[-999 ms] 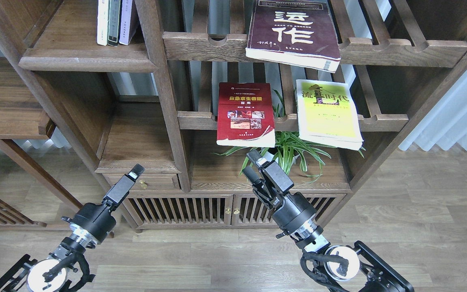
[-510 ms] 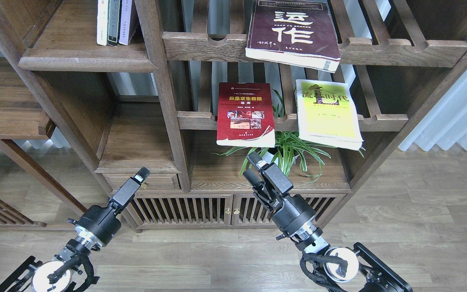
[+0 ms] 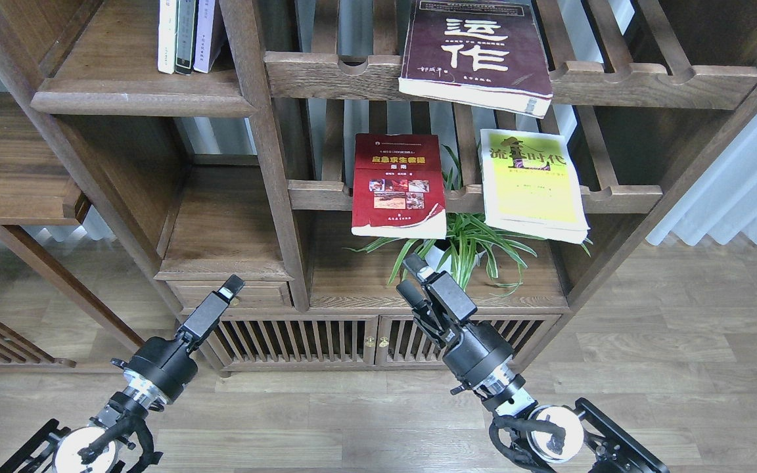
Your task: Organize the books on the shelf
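Leaf tips stick out below the yellow-green book, so the robot should expect more spider plant leaves hidden behind the book when it lifts the book away.
Three books lie flat on slatted racks. The maroon book overhangs the upper rack's front rail. The red book and the yellow-green book overhang the lower rack's rail. The shelf, a solid board with a rounded front edge, is at upper left. My right gripper hovers below the red book's front edge, apart from it, fingers slightly parted and holding nothing. My left gripper points up in front of the small drawer; it is seen edge-on, so its fingers do not separate.
Three thin books stand upright at the right end of the shelf, near its front edge. A potted spider plant sits under the lower rack, just behind my right gripper. A low cabinet with slatted doors is below. A thick post divides the bays.
Both grippers have sunk a little in the view; the left one has also shifted slightly right. The books have not moved.
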